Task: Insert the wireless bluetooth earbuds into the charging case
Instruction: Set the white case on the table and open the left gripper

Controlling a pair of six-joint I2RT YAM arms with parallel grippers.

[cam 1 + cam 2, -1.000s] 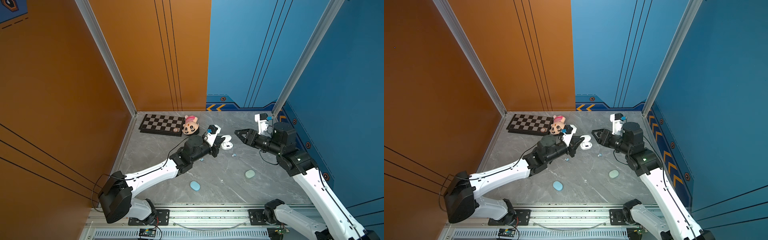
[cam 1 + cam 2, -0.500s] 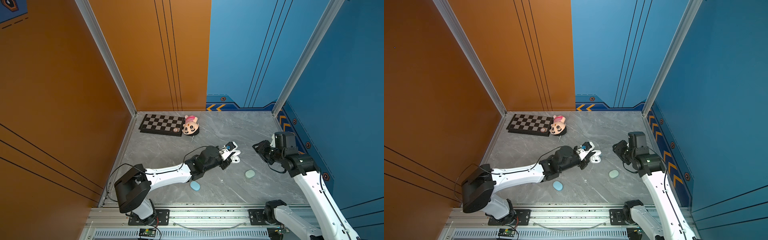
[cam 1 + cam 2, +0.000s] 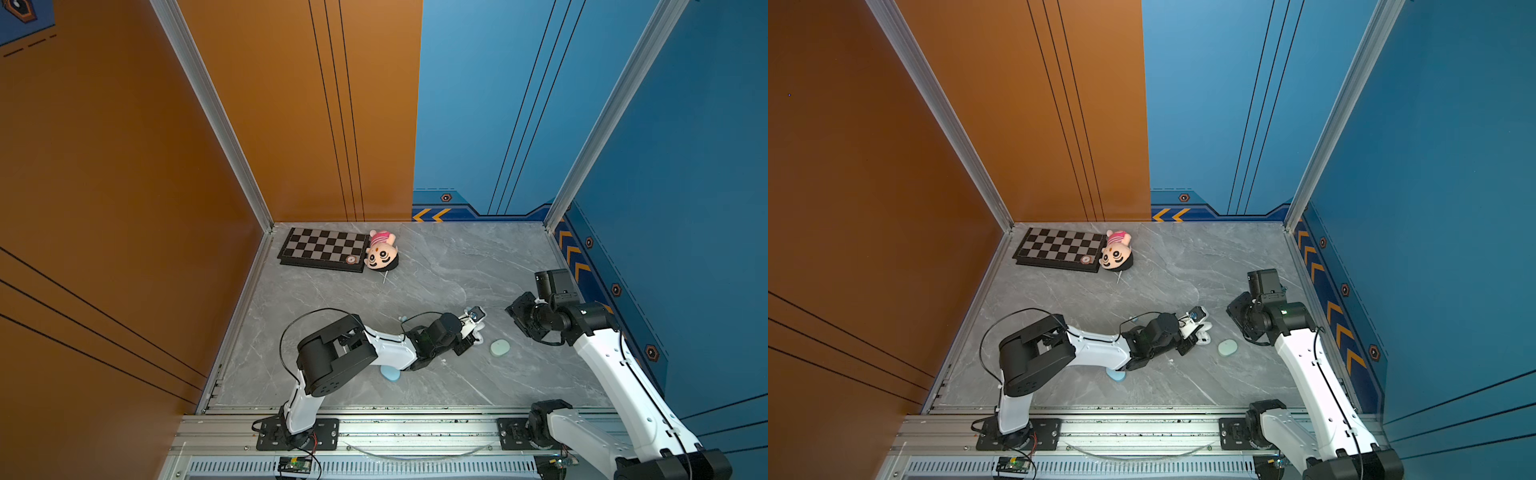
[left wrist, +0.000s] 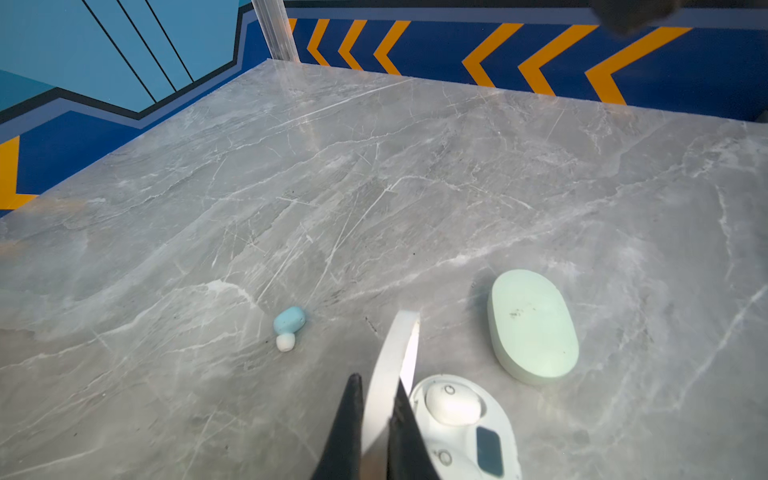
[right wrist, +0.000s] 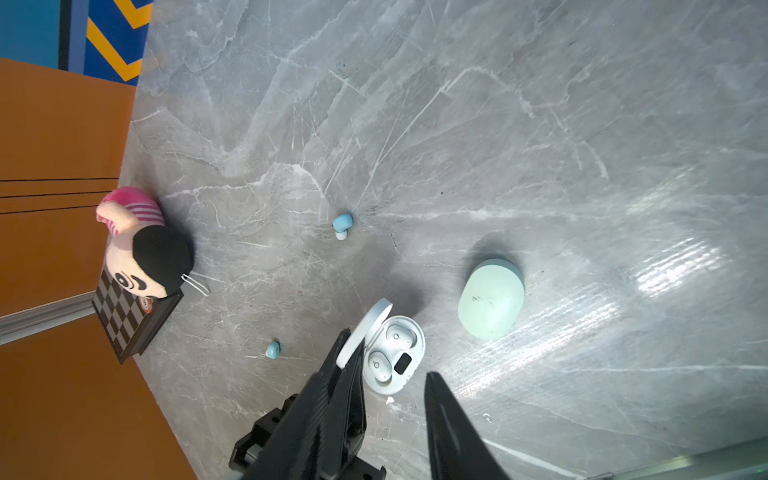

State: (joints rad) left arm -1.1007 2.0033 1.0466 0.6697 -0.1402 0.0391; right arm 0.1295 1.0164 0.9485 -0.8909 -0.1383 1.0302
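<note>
The white charging case (image 5: 394, 356) hangs well up over clear grey table (image 5: 406, 308), so my left gripper should keep lowering it and let go once its base rests flat.
The white charging case (image 4: 492, 409) hangs open above the grey table, with two white earbuds (image 4: 453, 403) seated in its wells. My left gripper (image 4: 376, 399) is shut on the case's raised lid (image 4: 399, 345); in both top views it (image 3: 471, 338) is just left of the case (image 3: 1203, 338). A pale blue earbud (image 4: 289, 324) lies loose beyond the case, and another (image 5: 273, 349) lies farther left (image 3: 402, 319). My right gripper (image 5: 395, 361) is open and empty, hanging right of the case (image 3: 511, 311).
A closed mint case (image 3: 500, 347) lies right beside the white one. A pale blue case (image 3: 390, 373) is half hidden under my left arm. A chessboard (image 3: 324, 249) and a plush doll head (image 3: 382, 255) lie at the back left. A blue wall (image 3: 602, 299) is close behind my right arm.
My left gripper has carried the white case by its lid from the back middle to the front right, next to the mint case. My right gripper has pulled back to the right.
</note>
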